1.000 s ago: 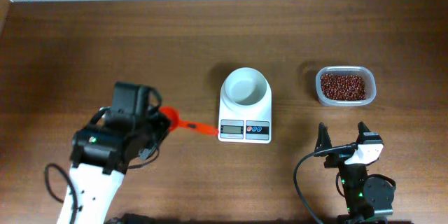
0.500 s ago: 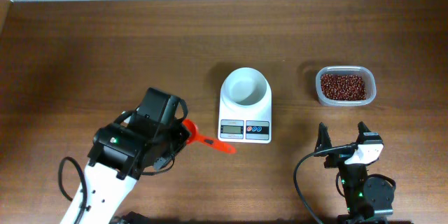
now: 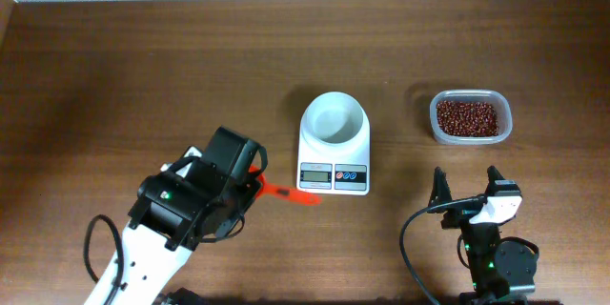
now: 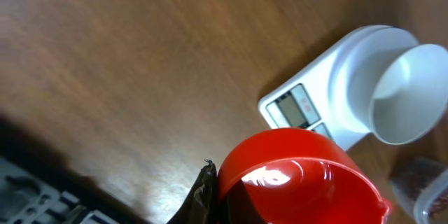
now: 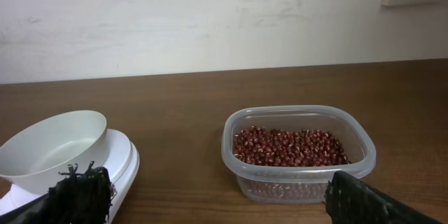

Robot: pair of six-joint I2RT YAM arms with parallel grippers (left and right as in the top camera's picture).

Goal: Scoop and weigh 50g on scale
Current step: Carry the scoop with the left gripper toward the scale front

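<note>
The tub of red beans [image 3: 468,117] lies beyond the scale from my left gripper, so my right gripper should take the red scoop by its loose end [image 3: 305,197] first.
My left gripper [image 3: 250,183] is shut on a red scoop [image 3: 289,194], whose free end points right, just below the scale's display. In the left wrist view the scoop's bowl [image 4: 301,176] is empty and fills the lower frame, with two dark fingers pinching its rim. The white scale [image 3: 334,165] stands mid-table with a round white bowl [image 3: 333,117] on top. A clear tub of red beans [image 3: 468,117] sits to its right. My right gripper [image 3: 467,191] is open near the front edge, with the tub [image 5: 297,152] ahead of its spread fingers [image 5: 80,194].
Bare brown tabletop [image 3: 143,67] spreads to the left and behind the scale. A white wall [image 5: 210,21] rises beyond the table's far edge. A black cable [image 3: 408,243] loops beside the right arm's base.
My left arm has carried the scoop right and toward the front, bringing its free end to just below the scale's display. The right arm has not moved.
</note>
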